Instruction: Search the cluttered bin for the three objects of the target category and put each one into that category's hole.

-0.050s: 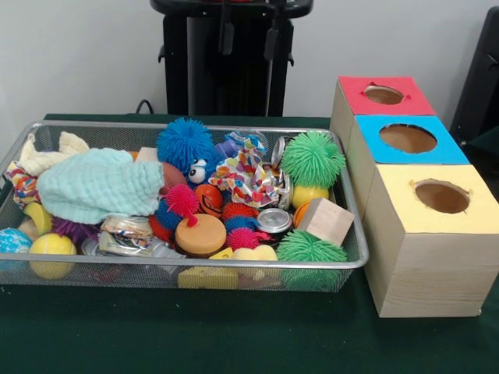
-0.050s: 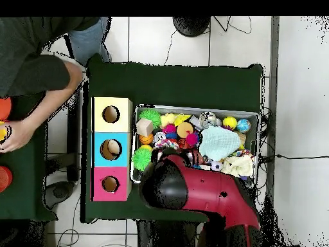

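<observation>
I expect the white cloth (image 1: 240, 171) to come away alone and uncover the tin can when I lift it, as the can's side (image 1: 276, 189) peeks out under loose folds.
A wire mesh bin (image 1: 195, 265) holds a jumble of toys: a blue spiky ball (image 1: 185, 144), two green spiky balls (image 1: 312, 159) (image 1: 310, 248), a wooden block (image 1: 326, 220), a tin can (image 1: 274, 220), a teal cloth (image 1: 97, 185) and a yellow ball (image 1: 51, 245). Right of the bin stand three wooden boxes with round holes, topped red (image 1: 355, 97), blue (image 1: 374, 148) and yellow (image 1: 405, 210). My gripper (image 1: 249, 39) hangs high behind the bin, open, holding nothing. From overhead my red arm (image 2: 205, 193) covers the bin's edge (image 2: 193, 107) on the robot's side.
A person leans over a side table at the left of the overhead view, a sleeve (image 2: 38, 71) and a hand (image 2: 13, 135) showing. Green cloth covers the table (image 1: 234, 335) in front of the bin.
</observation>
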{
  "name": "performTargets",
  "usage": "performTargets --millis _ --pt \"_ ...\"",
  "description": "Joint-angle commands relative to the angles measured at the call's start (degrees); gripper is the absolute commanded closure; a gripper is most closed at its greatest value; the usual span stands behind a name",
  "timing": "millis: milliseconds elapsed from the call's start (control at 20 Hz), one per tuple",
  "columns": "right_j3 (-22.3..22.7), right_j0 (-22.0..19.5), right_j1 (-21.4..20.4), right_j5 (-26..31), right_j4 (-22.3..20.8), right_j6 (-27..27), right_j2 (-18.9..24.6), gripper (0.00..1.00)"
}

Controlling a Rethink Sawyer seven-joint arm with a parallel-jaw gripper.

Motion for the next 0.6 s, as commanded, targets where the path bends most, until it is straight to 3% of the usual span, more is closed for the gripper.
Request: performTargets --millis 50,600 --pt "6.0 1.0 4.8 -5.7 2.2 15.9 -2.3 0.00" --pt "4.2 3.6 12.6 -15.8 2.6 15.2 -4.6 0.00"
